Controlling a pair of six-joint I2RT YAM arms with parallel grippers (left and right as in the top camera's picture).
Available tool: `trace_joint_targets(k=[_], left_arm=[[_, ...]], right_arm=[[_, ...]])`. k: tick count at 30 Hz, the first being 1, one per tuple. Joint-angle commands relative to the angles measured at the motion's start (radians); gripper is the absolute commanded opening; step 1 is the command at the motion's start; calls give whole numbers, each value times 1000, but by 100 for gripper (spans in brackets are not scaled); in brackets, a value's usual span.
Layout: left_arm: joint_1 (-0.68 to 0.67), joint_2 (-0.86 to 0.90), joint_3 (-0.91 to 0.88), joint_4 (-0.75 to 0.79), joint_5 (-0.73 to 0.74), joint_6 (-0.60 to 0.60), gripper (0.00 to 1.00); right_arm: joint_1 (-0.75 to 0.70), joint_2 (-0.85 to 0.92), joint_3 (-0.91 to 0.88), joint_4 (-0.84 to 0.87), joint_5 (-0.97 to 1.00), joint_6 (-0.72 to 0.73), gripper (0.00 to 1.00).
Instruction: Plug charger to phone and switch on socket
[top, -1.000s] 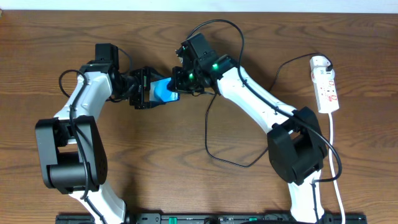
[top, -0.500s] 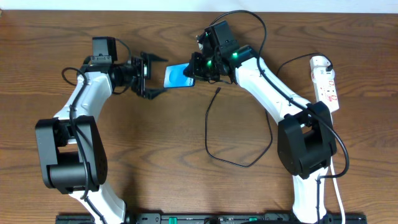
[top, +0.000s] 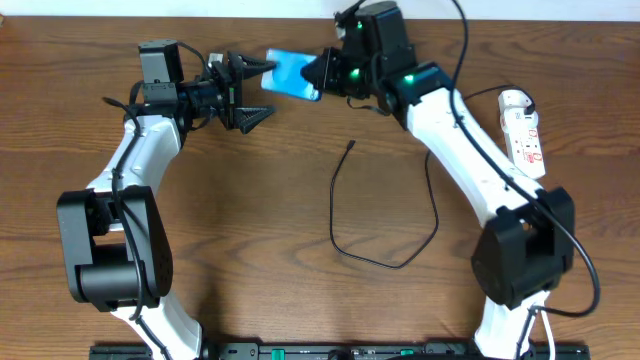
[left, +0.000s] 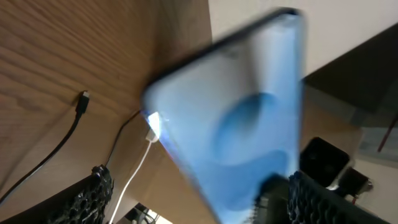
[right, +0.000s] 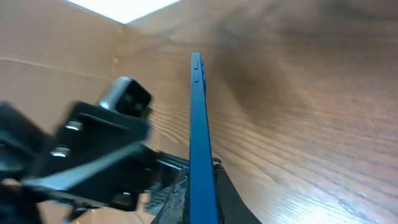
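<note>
The phone occupies my right gripper near the charger cable's tip (top: 350, 145), so my left gripper should take the phone's loose end (top: 274, 72) before my right gripper takes the cable.
My right gripper (top: 325, 76) is shut on the blue-screened phone (top: 290, 74) and holds it in the air near the table's far edge. In the right wrist view the phone (right: 198, 106) is edge-on between the fingers (right: 202, 186). My left gripper (top: 256, 93) is open and empty, just left of the phone; the phone (left: 242, 124) fills the left wrist view, blurred, beyond the open fingers (left: 199, 205). The black charger cable (top: 385, 262) lies looped on the table, its free tip (top: 351, 146) below the phone. The white socket strip (top: 523, 135) lies at the right.
The socket's white cord (top: 535, 230) runs down the right side toward the front edge. The right arm (top: 470, 150) spans above the cable loop. The table's far edge and a wall lie just behind both grippers.
The right gripper has carried the phone up and toward the far edge. The left gripper has let go of it, opened, and followed toward the far edge. The cable tip lies free.
</note>
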Motion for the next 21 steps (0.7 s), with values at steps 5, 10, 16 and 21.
trace_joint_targets(k=[5,10,16,21], left_arm=[[-1,-19,8,89,31,2,89],[-1,-19,8,195,11,-7,89],[-1,-19,8,225,-59,-91,88],[-1,-19,8,293,-80,-156,84]], right_arm=[[-32,-31,12,73,6,309,1],[-30,-31,12,107,3,502,1],[-21,-31,12,134,-16,666,1],[1,-31,12,143,-19,702,1]])
